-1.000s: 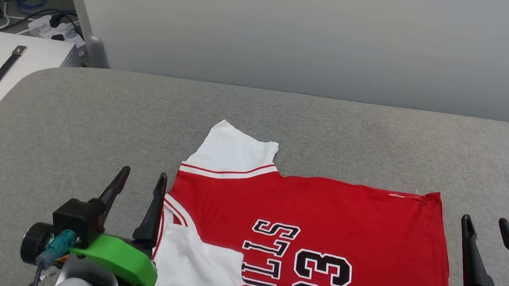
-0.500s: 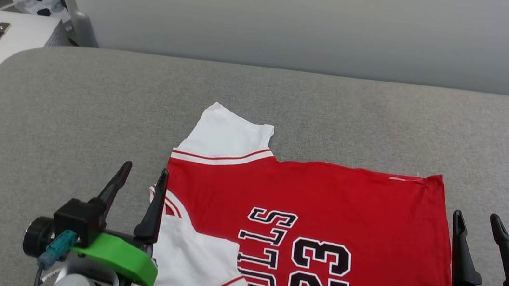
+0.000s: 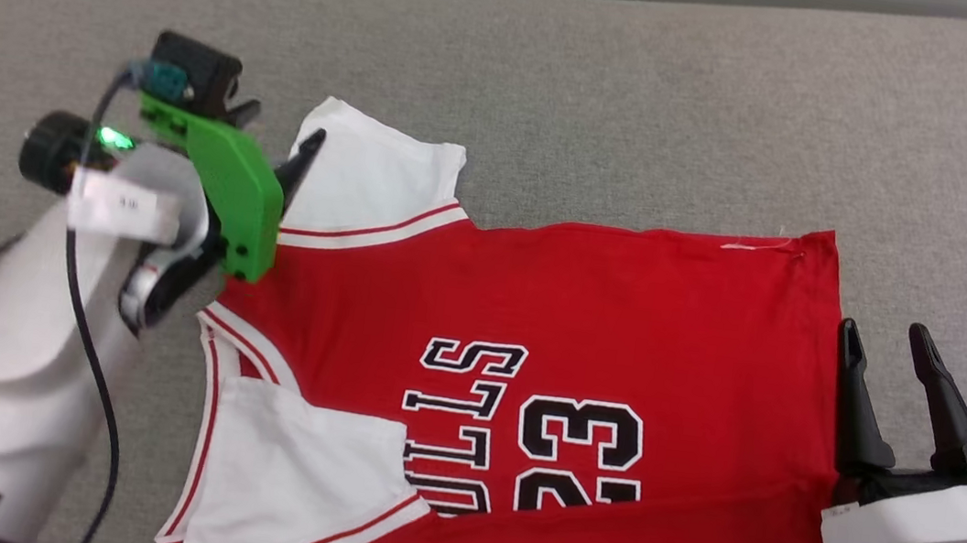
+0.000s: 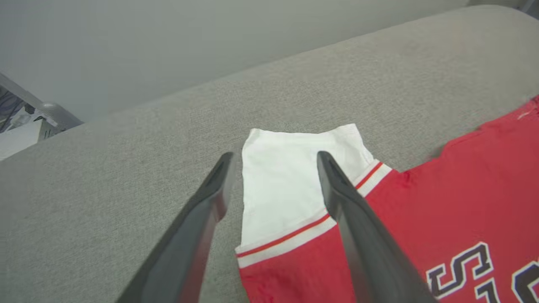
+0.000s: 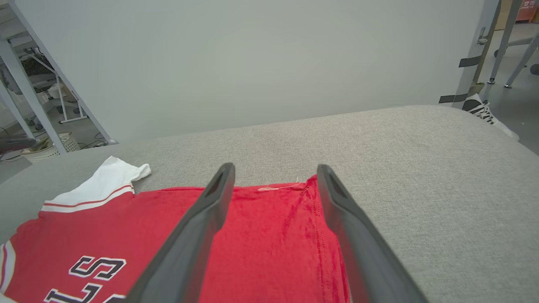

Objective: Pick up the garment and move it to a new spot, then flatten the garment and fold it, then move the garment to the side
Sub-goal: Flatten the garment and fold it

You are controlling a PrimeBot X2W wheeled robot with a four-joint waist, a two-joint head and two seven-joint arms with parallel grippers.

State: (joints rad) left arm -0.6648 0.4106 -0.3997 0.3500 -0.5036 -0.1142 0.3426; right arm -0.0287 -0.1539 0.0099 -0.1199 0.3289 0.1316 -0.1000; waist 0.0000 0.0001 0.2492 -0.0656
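Observation:
I am about to fold the far white sleeve over, and it should bring a plain red piece of the garment across the lettering, because the folded near side shows plain red.
The garment lies spread on the grey padded table, a red jersey with black "BULLS 23" lettering and white sleeves. My left gripper is open at the far white sleeve. In the left wrist view that gripper straddles the sleeve's left part, one finger over the white cloth, the other over bare table. My right gripper is open at the garment's right hem. In the right wrist view it frames the far hem corner. Neither gripper holds any cloth.
The table has bare grey surface beyond and to both sides of the garment. A pale wall stands behind it. Metal frame legs stand off the far left, and a shoe rests on the floor off the far right.
The head camera has tilted down, so the scene sits higher in view. My left arm has reached forward from beside the collar to the far white sleeve. My right gripper stays at the hem.

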